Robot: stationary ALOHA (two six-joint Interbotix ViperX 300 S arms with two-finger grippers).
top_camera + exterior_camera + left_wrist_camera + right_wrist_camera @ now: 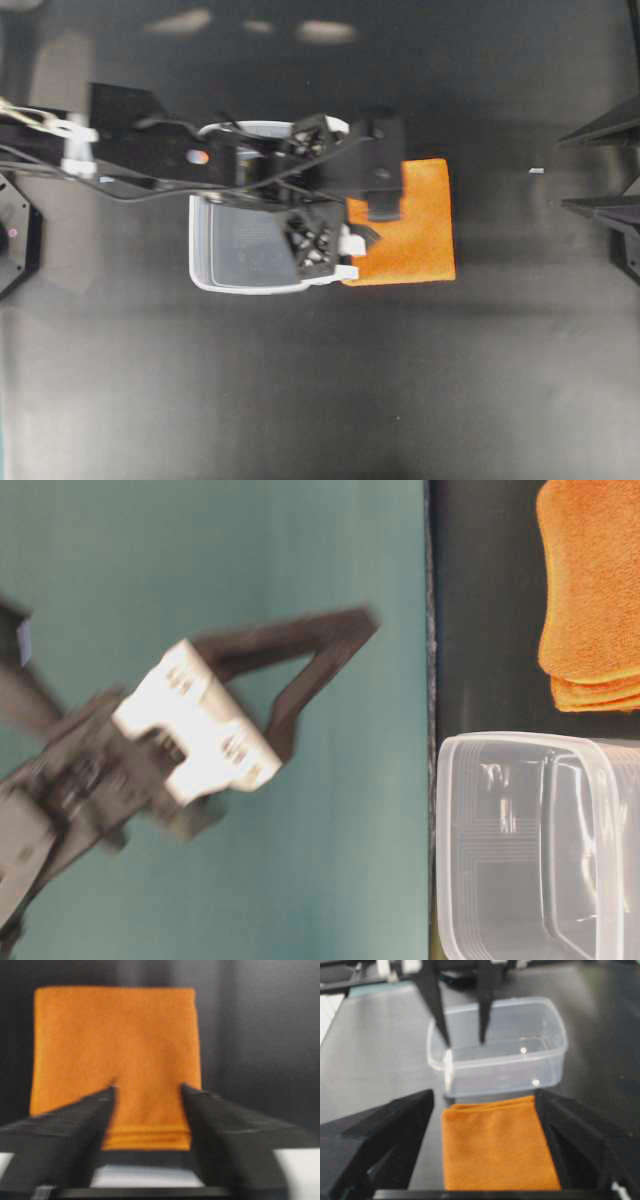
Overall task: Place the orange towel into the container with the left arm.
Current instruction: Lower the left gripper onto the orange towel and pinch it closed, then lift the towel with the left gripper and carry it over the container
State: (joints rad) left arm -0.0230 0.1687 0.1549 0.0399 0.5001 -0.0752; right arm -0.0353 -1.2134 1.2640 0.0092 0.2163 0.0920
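My gripper is about to lift the orange towel. The layers lie stacked along the towel's near edge, so the towel will bunch into a fold but stay folded.
The orange towel lies folded flat on the black table, just right of the container, a clear empty tub. My left gripper hovers above the tub's towel-side end, open and empty, with its fingers pointing at the towel. In the left wrist view the towel shows between and beyond the open gripper, with the tub's rim below. My right gripper is open and empty, well to the right of the towel. In its wrist view it faces the towel and the tub.
The table-level view shows the towel's layered edge next to the tub, with the left gripper blurred above them. A small white speck lies on the table right of the towel.
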